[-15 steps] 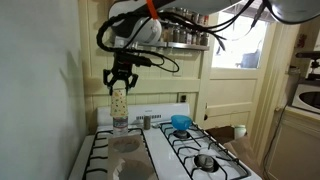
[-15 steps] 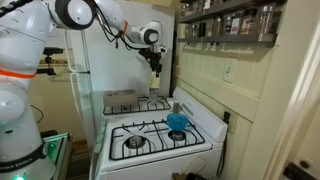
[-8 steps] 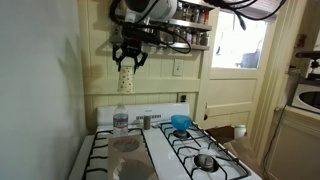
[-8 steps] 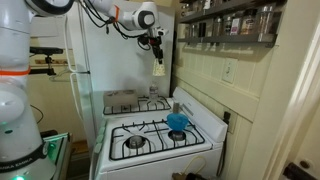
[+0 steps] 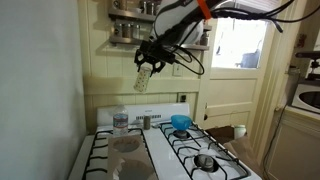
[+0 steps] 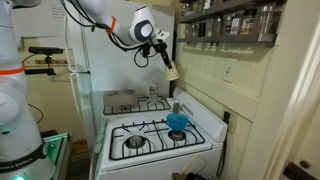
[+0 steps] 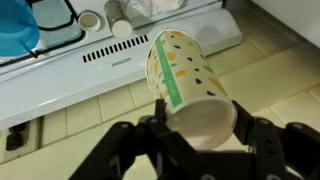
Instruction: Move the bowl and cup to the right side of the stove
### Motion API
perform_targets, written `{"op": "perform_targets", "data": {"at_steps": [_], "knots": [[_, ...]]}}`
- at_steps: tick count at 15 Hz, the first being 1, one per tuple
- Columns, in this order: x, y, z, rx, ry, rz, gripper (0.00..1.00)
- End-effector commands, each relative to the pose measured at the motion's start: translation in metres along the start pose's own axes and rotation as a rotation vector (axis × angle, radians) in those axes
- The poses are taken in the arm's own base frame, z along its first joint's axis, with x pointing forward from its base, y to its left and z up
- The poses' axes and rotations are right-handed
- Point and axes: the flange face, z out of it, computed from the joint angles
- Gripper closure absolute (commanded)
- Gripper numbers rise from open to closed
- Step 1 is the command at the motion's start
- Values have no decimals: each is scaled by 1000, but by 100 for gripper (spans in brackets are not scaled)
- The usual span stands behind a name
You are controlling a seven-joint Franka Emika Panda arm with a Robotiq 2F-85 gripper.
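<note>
The speckled cup (image 5: 143, 79) hangs high by the stove's back panel, away from the blue bowl (image 5: 181, 121), so next my gripper swings back and lowers the cup into the bowl.
My gripper (image 5: 150, 66) is shut on the pale cream speckled cup (image 5: 143, 81) and holds it tilted, high in the air above the white stove (image 5: 160, 150). In an exterior view the gripper (image 6: 164, 60) carries the cup (image 6: 170, 71) above the back of the stove (image 6: 150, 135). In the wrist view the cup (image 7: 180, 65) lies between my fingers (image 7: 200, 115), its base toward the camera. The blue bowl (image 5: 180, 122) sits on a back burner; it also shows in an exterior view (image 6: 177, 121) and at the wrist view's top left (image 7: 15, 25).
A clear bottle (image 5: 121, 122) and small grey jars (image 7: 118, 18) stand by the stove's back panel (image 7: 110, 52). A metal piece (image 5: 205, 160) sits on a front burner. Spice shelves (image 6: 225, 25) hang on the wall. A white fridge (image 6: 100, 65) stands beside the stove.
My gripper lifted the cup from just above the bottle at the stove's back, then swung it sideways toward the stove's middle and tilted it. The bowl has not moved.
</note>
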Motion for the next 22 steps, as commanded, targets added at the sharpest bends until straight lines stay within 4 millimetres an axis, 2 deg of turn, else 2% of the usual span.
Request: {"op": "perform_targets", "data": {"at_steps": [1, 4, 6, 7, 9, 10, 12, 16, 19, 21, 22], "knots": [[-28, 18, 2, 155, 60, 92, 62], [-74, -43, 12, 308, 39, 23, 62], [-103, -67, 19, 371, -11, 14, 62], [-114, -66, 16, 365, -51, 33, 62], [-124, -38, 12, 308, -84, 96, 62], [-122, -2, 10, 248, -54, 148, 62], [-118, 40, 3, 195, -16, 196, 62], [-96, 128, -24, 82, 124, 284, 62], [-90, 163, -51, -62, 222, 356, 62], [-94, 176, -62, -143, 277, 417, 62], [-95, 175, -66, -129, 294, 452, 62]]}}
